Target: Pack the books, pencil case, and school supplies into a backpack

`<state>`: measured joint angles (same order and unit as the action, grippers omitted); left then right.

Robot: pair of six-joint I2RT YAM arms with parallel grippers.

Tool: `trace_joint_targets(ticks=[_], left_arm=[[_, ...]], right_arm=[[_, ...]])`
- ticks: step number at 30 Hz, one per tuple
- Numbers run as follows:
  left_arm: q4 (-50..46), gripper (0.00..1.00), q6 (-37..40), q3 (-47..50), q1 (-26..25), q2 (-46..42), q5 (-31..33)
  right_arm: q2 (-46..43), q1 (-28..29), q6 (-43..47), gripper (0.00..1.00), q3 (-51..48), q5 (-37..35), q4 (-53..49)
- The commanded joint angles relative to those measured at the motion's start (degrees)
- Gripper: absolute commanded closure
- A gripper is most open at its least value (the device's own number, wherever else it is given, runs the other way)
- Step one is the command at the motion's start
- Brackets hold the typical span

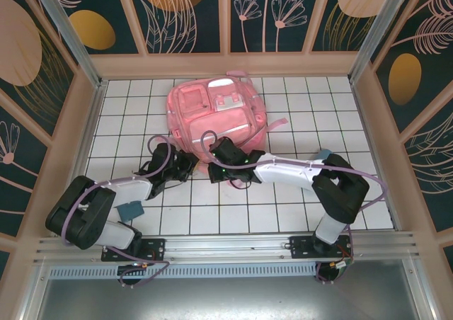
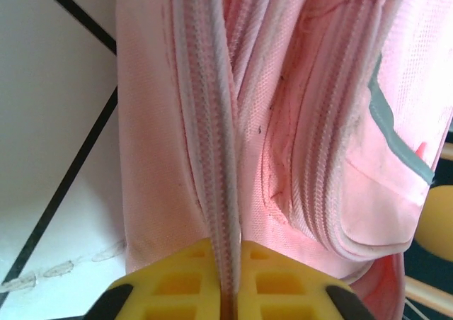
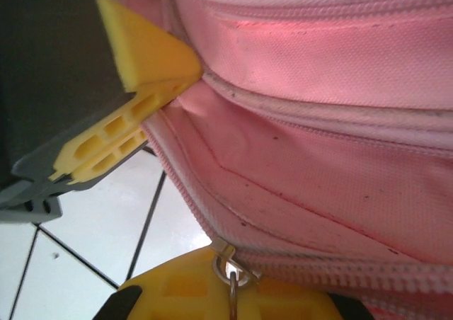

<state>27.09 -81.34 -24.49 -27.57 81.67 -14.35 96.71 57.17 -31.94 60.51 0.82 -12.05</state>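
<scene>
The backpack (image 1: 218,113) is lying askew while the robot pulls on the zipper pull, so the robot's right gripper should ease back, open, and move to the backpack's side seam (image 1: 259,140).
The pink backpack (image 1: 216,115) lies flat at the back middle of the tiled table, front pockets up. My left gripper (image 1: 192,165) is at its near edge, shut on the pale zipper band (image 2: 221,157), which runs up from between the yellow fingers (image 2: 177,281). My right gripper (image 1: 214,158) is just to the right, shut on the metal zipper pull (image 3: 231,260) at the backpack's lower seam (image 3: 297,192). The left gripper's yellow fingers (image 3: 145,58) pinch the fabric close beside it. The books, pencil case and school supplies are out of view.
White tiles (image 1: 283,192) stretch in front of and to the right of the backpack. Wooden walls (image 1: 85,122) fence the table on three sides. An aluminium rail (image 1: 226,246) runs along the near edge by the arm bases. A pink strap (image 1: 277,124) sticks out to the right.
</scene>
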Motion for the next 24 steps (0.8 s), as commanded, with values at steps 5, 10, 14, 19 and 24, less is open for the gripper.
trace_joint_targets(ticks=[5, 10, 14, 19, 24], left_arm=[[-2.56, 1.0, 1.62, 1.02, 0.06, 0.4, 6.85], [-2.44, 1.0, 1.89, 0.59, 0.07, 0.84, 7.26], [-3.53, 1.0, 2.27, 0.16, 0.06, 0.23, 7.95], [-5.53, 1.0, 3.28, -0.13, 0.06, -0.97, 9.11], [-7.5, 1.0, 4.47, -0.68, 0.16, -2.08, 10.19]], right_arm=[[-5.42, -1.32, -4.57, 1.0, 0.23, -13.96, -11.62], [-7.73, -3.08, -9.26, 1.0, -0.21, -16.12, -12.96], [-8.09, -4.58, -12.51, 1.0, -0.15, -20.19, -16.13], [-10.15, -7.49, -12.9, 1.0, -2.42, -21.08, -16.16], [-11.17, -10.14, -13.11, 1.0, -3.21, -21.54, -16.21]])
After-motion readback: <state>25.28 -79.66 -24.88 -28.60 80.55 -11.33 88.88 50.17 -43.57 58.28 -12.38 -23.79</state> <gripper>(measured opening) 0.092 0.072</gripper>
